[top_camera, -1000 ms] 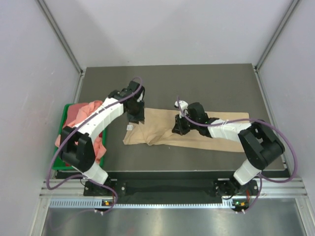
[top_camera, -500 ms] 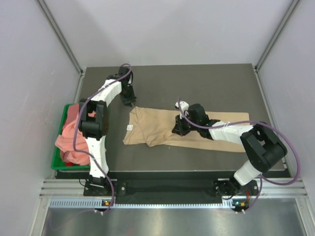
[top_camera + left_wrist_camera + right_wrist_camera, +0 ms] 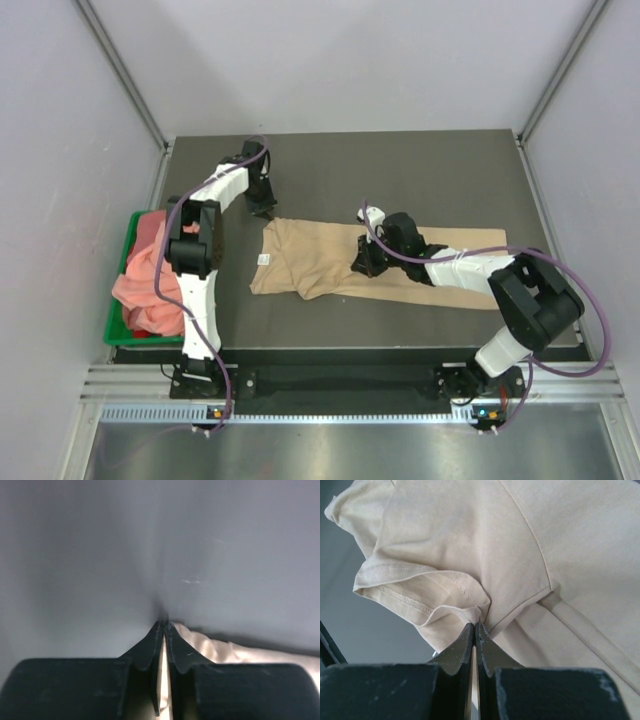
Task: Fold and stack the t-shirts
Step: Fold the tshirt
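I can see a slanted fold [image 3: 293,273] that wrinkles the tan t-shirt's near edge, so next my left gripper leaves the t-shirt's far corner and pulls that fold's near end [image 3: 308,295] straight.
A tan t-shirt [image 3: 440,262] lies spread across the middle of the table, its small white neck label [image 3: 263,259] near the left end. My left gripper [image 3: 266,209] sits at the shirt's far-left corner. In the left wrist view its fingertips [image 3: 164,626] meet with a strip of the tan t-shirt [image 3: 225,650] between them. My right gripper [image 3: 364,263] rests on the shirt's middle. In the right wrist view it [image 3: 475,626] is shut on a small pinched fold of the tan t-shirt [image 3: 470,545], beside a sleeve hem. Salmon-pink t-shirts [image 3: 150,268] are piled at the left.
The pink shirts fill a green plastic bin [image 3: 113,335] at the table's left edge. Grey walls close in the table on three sides, and bare dark tabletop [image 3: 400,170] lies behind the shirt.
My left gripper moved from above the shirt's left part to its far-left corner and closed on the cloth there. The shirt still lies as it did before. The right gripper stayed put.
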### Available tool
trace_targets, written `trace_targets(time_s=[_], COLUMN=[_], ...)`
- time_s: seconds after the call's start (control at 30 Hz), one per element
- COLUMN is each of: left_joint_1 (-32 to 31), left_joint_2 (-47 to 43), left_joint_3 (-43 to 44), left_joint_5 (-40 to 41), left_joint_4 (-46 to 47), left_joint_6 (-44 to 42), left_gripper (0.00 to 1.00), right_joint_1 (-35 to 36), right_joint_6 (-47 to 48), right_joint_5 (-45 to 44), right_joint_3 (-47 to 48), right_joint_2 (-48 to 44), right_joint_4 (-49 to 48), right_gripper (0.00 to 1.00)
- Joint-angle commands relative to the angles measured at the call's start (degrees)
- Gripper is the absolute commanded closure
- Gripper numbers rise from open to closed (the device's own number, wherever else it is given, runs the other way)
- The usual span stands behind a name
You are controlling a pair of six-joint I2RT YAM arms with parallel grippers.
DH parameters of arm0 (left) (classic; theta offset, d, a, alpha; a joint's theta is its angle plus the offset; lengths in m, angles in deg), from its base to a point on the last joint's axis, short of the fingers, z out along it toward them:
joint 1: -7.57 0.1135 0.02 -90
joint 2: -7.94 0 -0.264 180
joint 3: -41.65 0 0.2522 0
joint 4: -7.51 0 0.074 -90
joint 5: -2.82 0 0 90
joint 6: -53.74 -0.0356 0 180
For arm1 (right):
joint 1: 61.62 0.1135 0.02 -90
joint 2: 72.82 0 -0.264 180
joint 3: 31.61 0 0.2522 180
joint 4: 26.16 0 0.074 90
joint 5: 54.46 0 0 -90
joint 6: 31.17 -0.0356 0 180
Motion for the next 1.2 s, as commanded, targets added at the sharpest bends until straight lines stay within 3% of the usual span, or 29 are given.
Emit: trace_targets(time_s=[0.0,0.1,0.3,0.47,0.8,1.0,1.13,1.17], left_joint_1=[0.33,0.60,0.51,0.60,0.60,0.60,0.60,0.51], left_joint_2=[0.98,1.25,-1.90,-5.52,-4.12,-3.32,-3.50,-3.67], left_joint_3=[0.01,2.20,5.90,2.57,-2.27,-2.80,-2.62,-2.36], left_joint_5=[5.33,7.55,3.79,-6.24,-6.86,-7.65,-8.18,-8.09], left_joint_4=[-0.40,-2.43,-3.14,0.27,3.18,5.21,6.00,5.65], left_joint_6=[0.81,1.51,0.81,-0.86,0.36,2.38,3.53,3.70], left_gripper=[0.91,0.92,0.86,0.71,0.67,0.72,1.00,1.00], right_joint_1=[0.73,0.82,0.73,0.73,0.90,1.34,1.69,1.69], right_joint_6=[0.26,0.34,-0.18,-0.54,-1.32,-2.29,-2.82,-2.99], right_joint_5=[-0.87,-1.40,-1.31,-1.05,-0.34,-0.17,-0.34,-0.52], right_joint_3=[-0.47,-0.73,-0.21,-0.38,-0.29,-0.91,-1.44,-1.70], right_joint_2=[-2.23,-2.76,-2.50,-2.41,-3.20,-4.61,-5.48,-5.84], right_joint_4=[-2.04,-1.69,-1.60,-1.86,-1.86,-2.30,-2.48,-2.83], right_gripper=[1.00,1.00,1.00,1.00,1.00,1.00,1.00,1.00])
